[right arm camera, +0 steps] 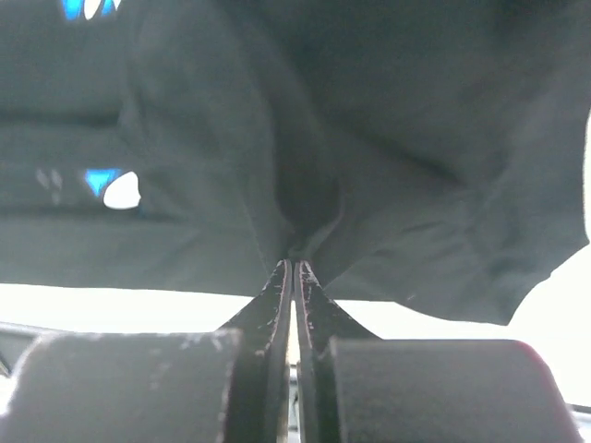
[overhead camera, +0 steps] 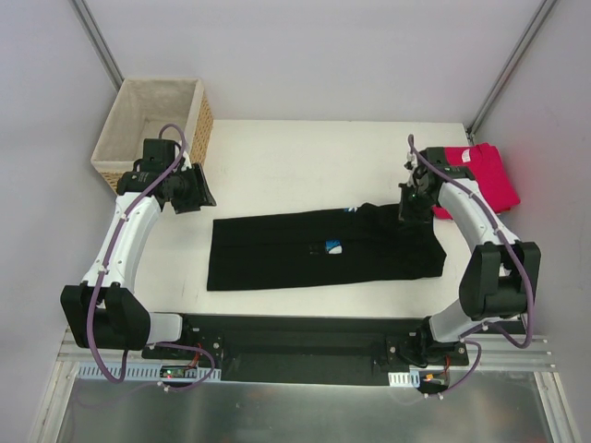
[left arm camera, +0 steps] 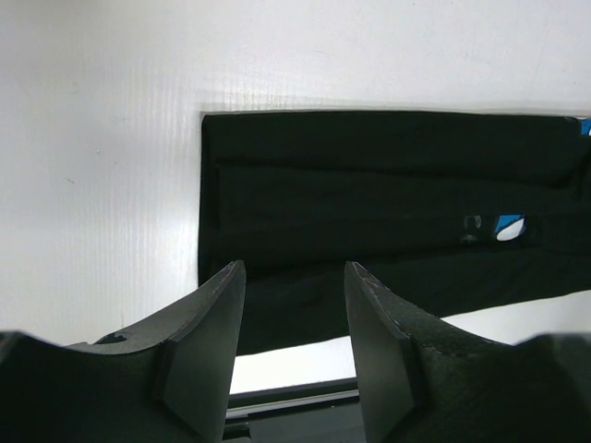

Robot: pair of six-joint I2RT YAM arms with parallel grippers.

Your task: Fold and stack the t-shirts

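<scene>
The black t-shirt's gathered fold is pinched in my right gripper with a clear path to the black t-shirt's near edge. I should keep pulling until it arrives.
A black t-shirt lies folded into a long band across the middle of the table, with bits of blue and white print showing. Its right end is bunched and lifted slightly where my right gripper is shut on the cloth. In the right wrist view the jaws pinch a gathered fold of the black t-shirt. The pinkish-red t-shirt lies at the far right, behind the right arm. My left gripper hovers open past the black t-shirt's left end, its fingers holding nothing.
A wicker basket with pale cloth lining stands at the back left corner, just behind the left wrist. The white table shows behind the black t-shirt. A black rail runs along the near edge between the arm bases.
</scene>
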